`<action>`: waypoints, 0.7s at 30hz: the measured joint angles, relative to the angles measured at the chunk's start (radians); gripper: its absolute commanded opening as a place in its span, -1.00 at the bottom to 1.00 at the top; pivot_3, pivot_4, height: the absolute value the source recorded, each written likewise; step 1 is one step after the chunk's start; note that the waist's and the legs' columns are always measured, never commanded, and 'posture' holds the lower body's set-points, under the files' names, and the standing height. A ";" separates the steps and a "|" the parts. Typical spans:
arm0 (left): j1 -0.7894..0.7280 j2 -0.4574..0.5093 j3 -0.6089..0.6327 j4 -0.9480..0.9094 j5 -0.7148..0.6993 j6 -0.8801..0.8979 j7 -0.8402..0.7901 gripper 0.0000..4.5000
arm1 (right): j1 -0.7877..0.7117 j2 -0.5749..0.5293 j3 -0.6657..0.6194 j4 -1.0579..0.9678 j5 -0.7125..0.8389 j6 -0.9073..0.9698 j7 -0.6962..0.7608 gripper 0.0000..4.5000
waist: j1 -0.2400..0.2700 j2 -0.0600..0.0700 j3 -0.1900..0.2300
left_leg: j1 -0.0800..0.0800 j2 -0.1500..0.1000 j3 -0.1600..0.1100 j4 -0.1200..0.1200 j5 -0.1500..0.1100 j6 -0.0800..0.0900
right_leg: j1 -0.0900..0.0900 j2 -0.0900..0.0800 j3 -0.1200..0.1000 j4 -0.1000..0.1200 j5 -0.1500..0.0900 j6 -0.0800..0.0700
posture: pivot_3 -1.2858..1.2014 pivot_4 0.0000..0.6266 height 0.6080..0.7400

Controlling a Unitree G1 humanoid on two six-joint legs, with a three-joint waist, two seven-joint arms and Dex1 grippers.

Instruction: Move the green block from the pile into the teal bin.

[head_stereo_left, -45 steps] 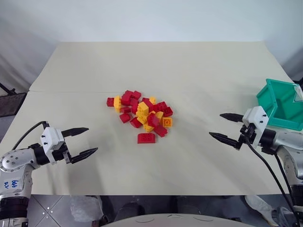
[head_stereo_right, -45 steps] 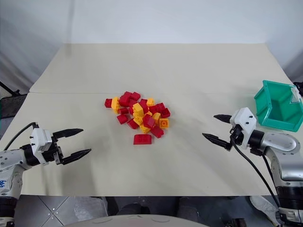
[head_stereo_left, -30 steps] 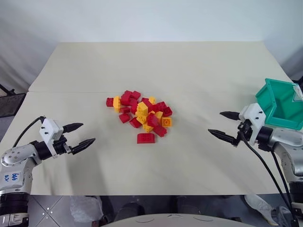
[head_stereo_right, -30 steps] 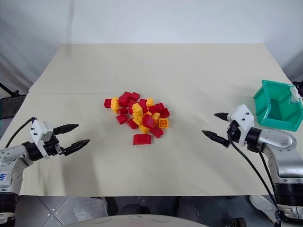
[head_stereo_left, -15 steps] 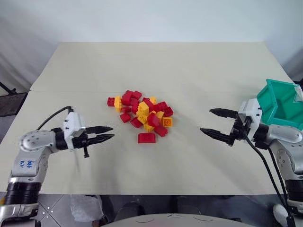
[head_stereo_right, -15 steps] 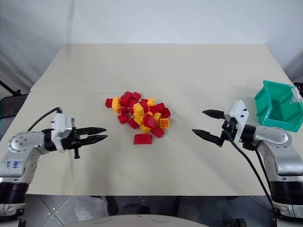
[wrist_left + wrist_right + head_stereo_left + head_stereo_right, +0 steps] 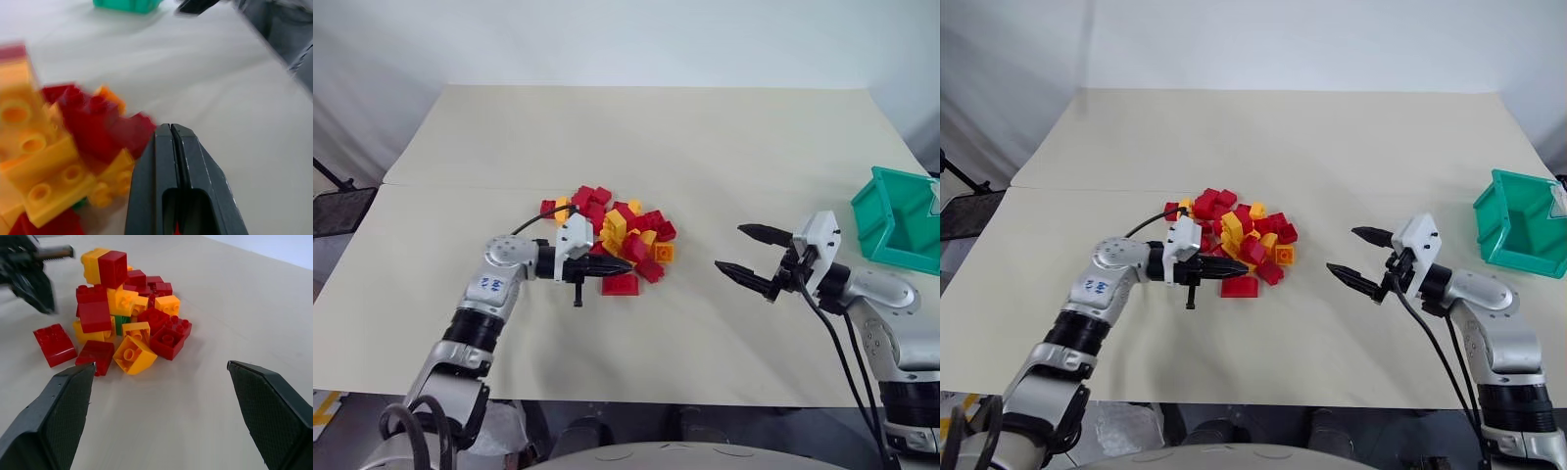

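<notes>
The green block (image 7: 122,323) is under stacked bricks, so the robot's left gripper should push the stacked bricks (image 7: 615,229) apart, then back away and open before it grasps the green block.
The pile (image 7: 612,230) of red and yellow bricks lies mid-table. Of the green block (image 7: 121,322) I see just a small dark-green patch, wedged low between yellow bricks on the side of the pile facing my right gripper. A green sliver also peeks out under a yellow brick (image 7: 54,188) in the left wrist view. My left gripper (image 7: 623,263) is shut with nothing between its fingers, its tip at the near edge of the pile. My right gripper (image 7: 731,249) hangs open to the right of the pile, pointing at it. The teal bin (image 7: 901,220) stands at the table's right edge.
A single red sloped brick (image 7: 619,285) lies just in front of the pile, below my left gripper's tip. The beige table (image 7: 636,127) stretches bare behind the pile and between the pile and the bin.
My left arm has swung right from the table's left side to the pile, and its gripper has shut. My right gripper has drifted slightly left, still open.
</notes>
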 measured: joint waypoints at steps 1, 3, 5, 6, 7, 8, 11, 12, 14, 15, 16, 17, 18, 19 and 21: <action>-0.018 -0.013 -0.001 0.054 0.018 -0.029 0.011 -0.99 | 0.007 0.005 -0.001 -0.009 -0.001 -0.002 -0.008 1.00 | 0.000 0.000 0.000 | 0.000 0.000 0.000 0.000 0.000 0.000 | 0.000 0.000 0.000 0.000 0.000 0.000 | 0.03 -0.52 1.00; -0.081 -0.043 0.003 0.174 0.047 -0.096 0.052 -0.99 | 0.021 0.007 -0.003 -0.017 -0.004 -0.006 -0.025 1.00 | 0.002 -0.002 0.001 | -0.001 0.000 -0.001 0.002 0.000 0.000 | 0.000 0.000 0.000 0.000 0.000 0.000 | 0.03 -0.52 1.00; -0.142 -0.059 0.014 0.276 0.079 -0.145 0.104 -0.99 | 0.033 0.007 -0.004 -0.032 -0.007 -0.010 -0.036 1.00 | 0.003 -0.002 0.001 | -0.001 0.000 -0.001 0.003 0.000 0.000 | 0.001 0.000 0.000 0.000 0.001 0.001 | 0.03 -0.52 1.00; -0.184 -0.067 0.028 0.357 0.094 -0.177 0.147 -0.99 | 0.040 0.007 -0.006 -0.038 -0.008 -0.012 -0.043 1.00 | 0.002 -0.002 0.001 | -0.001 0.000 -0.001 0.004 0.000 0.000 | 0.001 0.000 0.000 0.001 0.001 0.001 | 0.03 -0.52 1.00; -0.217 -0.073 0.046 0.420 0.105 -0.197 0.191 -0.99 | 0.043 0.007 -0.007 -0.038 -0.009 -0.014 -0.048 1.00 | 0.001 -0.002 0.001 | -0.001 0.000 -0.001 0.004 0.000 0.000 | 0.001 0.000 0.000 0.001 0.001 0.001 | 0.03 -0.52 1.00; -0.239 -0.076 0.058 0.465 0.111 -0.210 0.222 -0.99 | 0.044 0.008 -0.008 -0.038 -0.010 -0.016 -0.052 1.00 | 0.001 -0.003 0.001 | -0.001 0.001 -0.001 0.005 0.000 0.000 | 0.001 0.000 0.000 0.001 0.001 0.001 | 0.03 -0.52 1.00; -0.300 -0.081 0.098 0.577 0.130 -0.246 0.307 -0.99 | 0.044 0.008 -0.008 -0.037 -0.018 -0.030 -0.059 1.00 | 0.000 -0.003 0.001 | -0.001 0.001 -0.001 0.005 0.000 0.001 | 0.000 0.000 0.000 0.001 0.001 0.001 | 0.03 -0.52 1.00; -0.307 -0.081 0.102 0.591 0.136 -0.257 0.315 -0.99 | 0.044 0.008 -0.008 -0.036 -0.019 -0.032 -0.062 1.00 | -0.001 -0.003 0.001 | -0.001 0.001 -0.001 0.005 0.000 0.001 | 0.000 0.000 0.000 0.001 0.001 0.001 | 0.03 -0.52 1.00; -0.310 -0.085 0.114 0.617 0.146 -0.267 0.329 -0.99 | 0.038 0.008 -0.007 -0.029 -0.021 -0.036 -0.063 1.00 | 0.000 -0.003 0.001 | -0.002 0.001 -0.001 0.005 0.000 0.001 | 0.000 0.000 0.000 0.001 0.001 0.001 | 0.03 -0.52 1.00; -0.310 -0.089 0.118 0.630 0.148 -0.273 0.332 -0.99 | 0.034 0.008 -0.007 -0.023 -0.023 -0.037 -0.063 1.00 | 0.000 -0.003 0.001 | -0.002 0.001 -0.001 0.006 0.000 0.001 | 0.000 0.000 0.000 0.001 0.001 0.001 | 0.03 -0.52 1.00; -0.310 -0.092 0.122 0.637 0.150 -0.282 0.331 -0.99 | 0.028 0.008 -0.006 -0.015 -0.027 -0.039 -0.063 1.00 | 0.001 -0.003 0.001 | -0.002 0.001 -0.001 0.006 0.000 0.001 | 0.000 0.000 0.000 0.001 0.001 0.001 | 0.03 -0.52 1.00; -0.310 -0.095 0.122 0.639 0.152 -0.288 0.329 -0.99 | 0.023 0.008 -0.006 -0.009 -0.029 -0.041 -0.064 1.00 | 0.002 -0.003 0.001 | -0.002 0.001 -0.001 0.006 0.000 0.001 | 0.000 0.000 0.000 0.001 0.001 0.001 | 0.03 -0.52 1.00; -0.309 -0.101 0.122 0.639 0.155 -0.293 0.321 -0.99 | 0.018 0.008 -0.004 -0.002 -0.031 -0.047 -0.063 1.00 | 0.002 -0.003 0.001 | -0.002 0.001 -0.001 0.006 0.000 0.001 | 0.000 0.000 0.000 0.001 0.001 0.002 | 0.03 -0.52 1.00; -0.307 -0.111 0.122 0.637 0.157 -0.294 0.308 -0.99 | 0.010 0.008 -0.002 0.006 -0.035 -0.052 -0.062 1.00 | 0.002 -0.003 0.001 | -0.002 0.001 -0.001 0.007 0.000 0.001 | 0.001 0.000 0.000 0.001 0.001 0.002 | 0.03 -0.52 1.00; -0.301 -0.140 0.117 0.631 0.161 -0.294 0.285 -0.99 | -0.006 0.008 -0.001 0.016 -0.041 -0.056 -0.062 1.00 | 0.002 -0.003 0.001 | -0.002 0.001 -0.001 0.007 0.000 0.001 | 0.001 0.000 0.000 0.001 0.001 0.002 | 0.03 -0.52 1.00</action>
